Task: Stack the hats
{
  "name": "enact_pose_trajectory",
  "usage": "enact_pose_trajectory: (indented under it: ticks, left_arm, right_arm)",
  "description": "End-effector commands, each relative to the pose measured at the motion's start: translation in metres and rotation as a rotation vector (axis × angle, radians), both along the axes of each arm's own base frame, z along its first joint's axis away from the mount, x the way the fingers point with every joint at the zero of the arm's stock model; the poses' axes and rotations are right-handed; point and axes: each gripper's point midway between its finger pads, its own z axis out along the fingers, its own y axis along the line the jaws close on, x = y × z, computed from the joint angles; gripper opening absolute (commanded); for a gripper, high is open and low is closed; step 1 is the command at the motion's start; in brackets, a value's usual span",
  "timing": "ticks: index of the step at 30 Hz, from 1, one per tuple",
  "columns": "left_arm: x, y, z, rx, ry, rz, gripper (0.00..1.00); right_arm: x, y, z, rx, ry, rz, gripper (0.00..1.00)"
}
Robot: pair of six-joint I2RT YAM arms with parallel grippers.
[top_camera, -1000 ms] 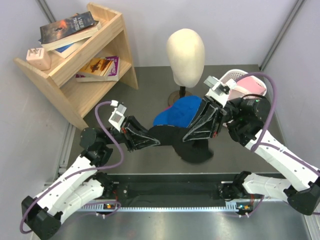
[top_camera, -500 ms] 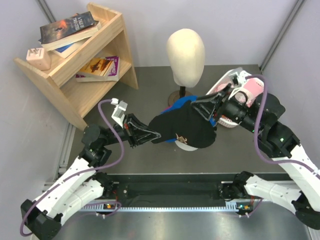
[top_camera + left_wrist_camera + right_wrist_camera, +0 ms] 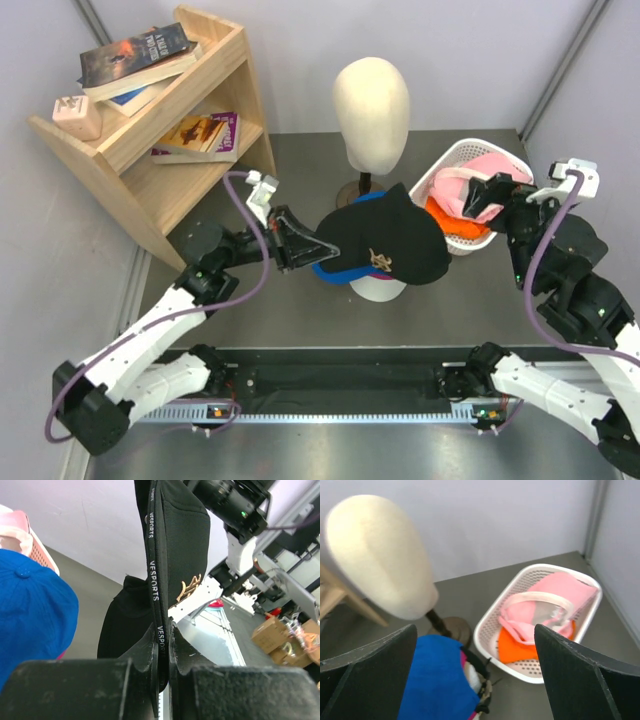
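The black cap (image 3: 385, 235) is at a slant from my left gripper over the blue cap, so I should pull it clear and bring its free side (image 3: 437, 262) to my right gripper.
A black cap (image 3: 390, 248) is held in the air above the stack of hats, over a blue cap (image 3: 326, 270) and a white one (image 3: 381, 289). My left gripper (image 3: 300, 247) is shut on the black cap's edge at the stack's left side. In the left wrist view the cap's lettered band (image 3: 154, 580) runs between the fingers (image 3: 143, 650), with the blue cap (image 3: 35, 605) to the left. My right gripper (image 3: 488, 196) stands open and empty above the basket, apart from the stack. Its view shows the blue cap (image 3: 437, 680), a pink cap (image 3: 547, 607) and an orange hat (image 3: 519, 647) between the spread fingers (image 3: 375, 662).
A white slatted basket (image 3: 452, 157) at the back right holds the pink cap (image 3: 490, 168) and orange hat (image 3: 452, 218). The cream mannequin head (image 3: 371, 100) stands on its stem behind the stack. A wooden shelf (image 3: 160, 165) with books fills the back left.
My right gripper opened, let go of the black cap and drew back to the right over the basket. My left gripper moved the cap to the right, in the air above the stack.
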Motion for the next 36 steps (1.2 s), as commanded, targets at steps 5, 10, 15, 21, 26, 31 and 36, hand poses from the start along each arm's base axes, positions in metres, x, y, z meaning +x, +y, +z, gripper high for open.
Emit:
enact_pose_trajectory:
  ticks: [5, 10, 15, 21, 26, 31, 36]
  left_arm:
    - [0.019, -0.058, 0.033, -0.060, 0.097, -0.002, 0.00]
    - [0.053, -0.079, 0.017, -0.068, 0.260, 0.084, 0.00]
    - [0.093, -0.050, -0.021, -0.062, 0.410, 0.277, 0.00]
    - [0.109, -0.014, -0.045, -0.072, 0.492, 0.393, 0.00]
    - [0.111, 0.007, -0.066, -0.074, 0.560, 0.446, 0.00]
    - [0.107, 0.021, -0.078, -0.105, 0.593, 0.443, 0.00]
    - [0.095, 0.014, -0.058, -0.133, 0.515, 0.342, 0.00]
  right_arm:
    - [0.005, -0.031, -0.008, -0.050, 0.033, -0.207, 1.00]
    - [0.005, -0.028, -0.008, -0.034, 0.024, -0.186, 1.00]
    - [0.002, -0.027, -0.010, -0.025, 0.017, -0.161, 1.00]
    - [0.001, -0.024, -0.011, -0.017, 0.014, -0.144, 1.00]
    - [0.004, -0.021, -0.014, -0.024, 0.023, -0.136, 1.00]
    - [0.006, -0.017, -0.019, -0.035, 0.032, -0.124, 1.00]
    - [0.011, 0.016, -0.032, -0.058, 0.032, 0.047, 1.00]
